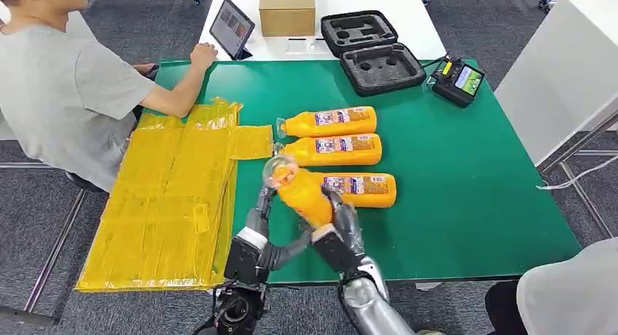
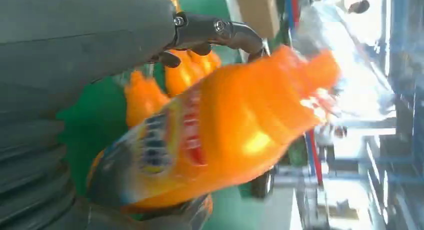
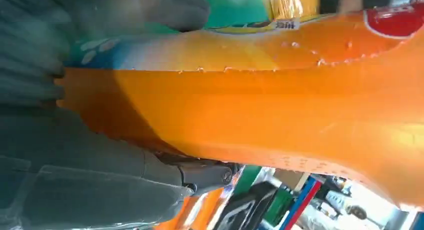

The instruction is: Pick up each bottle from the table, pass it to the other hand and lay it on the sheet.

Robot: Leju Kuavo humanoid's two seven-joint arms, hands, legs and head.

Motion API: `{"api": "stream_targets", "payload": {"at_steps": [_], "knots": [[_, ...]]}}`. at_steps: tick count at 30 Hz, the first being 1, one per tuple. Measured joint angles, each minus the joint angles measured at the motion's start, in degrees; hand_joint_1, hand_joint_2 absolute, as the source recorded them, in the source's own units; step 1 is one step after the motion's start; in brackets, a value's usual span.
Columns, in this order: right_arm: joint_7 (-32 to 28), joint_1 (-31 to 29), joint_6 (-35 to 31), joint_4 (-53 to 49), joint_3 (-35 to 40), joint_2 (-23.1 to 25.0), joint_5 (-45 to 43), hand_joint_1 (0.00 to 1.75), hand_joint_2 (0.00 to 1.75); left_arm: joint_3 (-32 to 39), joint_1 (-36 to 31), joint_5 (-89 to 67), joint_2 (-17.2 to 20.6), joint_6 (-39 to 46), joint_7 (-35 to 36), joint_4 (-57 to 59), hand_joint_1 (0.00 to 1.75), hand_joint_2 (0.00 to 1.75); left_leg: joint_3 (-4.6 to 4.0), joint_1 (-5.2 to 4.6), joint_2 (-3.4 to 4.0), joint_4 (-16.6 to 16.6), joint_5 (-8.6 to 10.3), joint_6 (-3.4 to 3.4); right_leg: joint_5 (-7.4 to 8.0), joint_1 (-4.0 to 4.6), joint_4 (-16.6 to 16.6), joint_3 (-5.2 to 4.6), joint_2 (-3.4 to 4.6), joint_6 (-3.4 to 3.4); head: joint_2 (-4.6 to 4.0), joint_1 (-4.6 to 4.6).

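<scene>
I expect the orange bottle [image 1: 306, 196] to stay put when I lay it on the sheet, because the other bottles [image 1: 337, 151] rest steady on their sides with labels up.
My right hand [image 1: 341, 231] grips an orange detergent bottle [image 1: 300, 195] by its base and holds it tilted above the green table [image 1: 474, 189], cap pointing up and to the left. The bottle [image 3: 280, 110] lies across that hand's palm in the right wrist view. My left hand [image 1: 259, 217] reaches up along the bottle's left side with its fingers [image 2: 220, 30] spread and arched over the bottle [image 2: 225, 135]; one fingertip touches it. Three more bottles lie on the table: the far one [image 1: 328, 121], the middle one [image 1: 337, 150] and the near one [image 1: 363, 190]. The yellow sheet [image 1: 171, 204] lies to the left.
A person sits at the left with a hand [image 1: 203, 55] on the table's far corner. Beyond it stand a tablet [image 1: 232, 28], a cardboard box [image 1: 286, 9] and an open black foam case [image 1: 372, 51]. A handheld device [image 1: 457, 80] lies far right. Another person [image 1: 568, 291] stands near right.
</scene>
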Motion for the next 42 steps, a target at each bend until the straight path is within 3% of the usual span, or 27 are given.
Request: {"api": "stream_targets", "payload": {"at_steps": [16,35,36,37,39,42], "knots": [[-0.94,-3.65,-9.41,8.67,5.05,1.71,4.55,1.75,1.75,1.71,-2.03,4.05,-2.63,-2.05,-0.31,5.2,0.0,1.75,-0.02,-0.01,0.0,0.01,0.0,0.0,0.0,-0.01,0.0,-0.01,-0.03,0.0,0.0,0.0],[-0.66,-5.65,-10.52,12.8,6.3,2.58,7.34,1.75,1.75,2.49,-4.06,6.51,-3.02,-2.47,-0.48,8.74,0.0,1.75,-0.02,-0.01,-0.01,0.01,0.01,0.0,0.0,-0.01,0.01,-0.01,-0.03,0.0,0.0,0.0],[-0.5,-5.69,-10.54,12.8,6.28,2.67,7.98,1.75,1.75,2.65,-4.18,6.58,-3.08,-2.47,-0.48,8.94,0.16,1.75,-0.02,-0.01,-0.01,0.01,0.01,0.0,0.0,-0.01,0.01,-0.01,-0.03,0.0,0.0,0.0],[-0.31,-5.75,-10.54,12.8,6.28,2.71,8.55,1.75,1.75,2.76,-4.31,6.6,-3.08,-2.47,-0.5,9.07,1.41,1.75,-0.02,-0.01,-0.01,0.01,0.01,0.0,0.0,-0.01,0.01,-0.01,-0.03,0.0,0.0,0.0],[0.04,-5.84,-10.56,12.8,6.25,2.78,9.55,1.75,1.75,2.82,-4.46,6.49,-3.08,-2.4,-0.52,9.25,1.71,1.75,-0.02,-0.01,-0.01,0.01,0.01,0.01,0.0,-0.01,0.01,-0.01,-0.03,0.0,0.0,0.0],[0.26,-5.87,-10.58,12.8,6.06,2.89,11.24,1.75,1.75,2.86,-4.47,6.25,-3.08,-2.14,-0.7,9.38,1.75,1.75,-0.02,-0.01,-0.01,0.01,0.01,0.01,0.0,-0.01,0.01,-0.01,-0.03,0.0,0.0,0.0]]}}
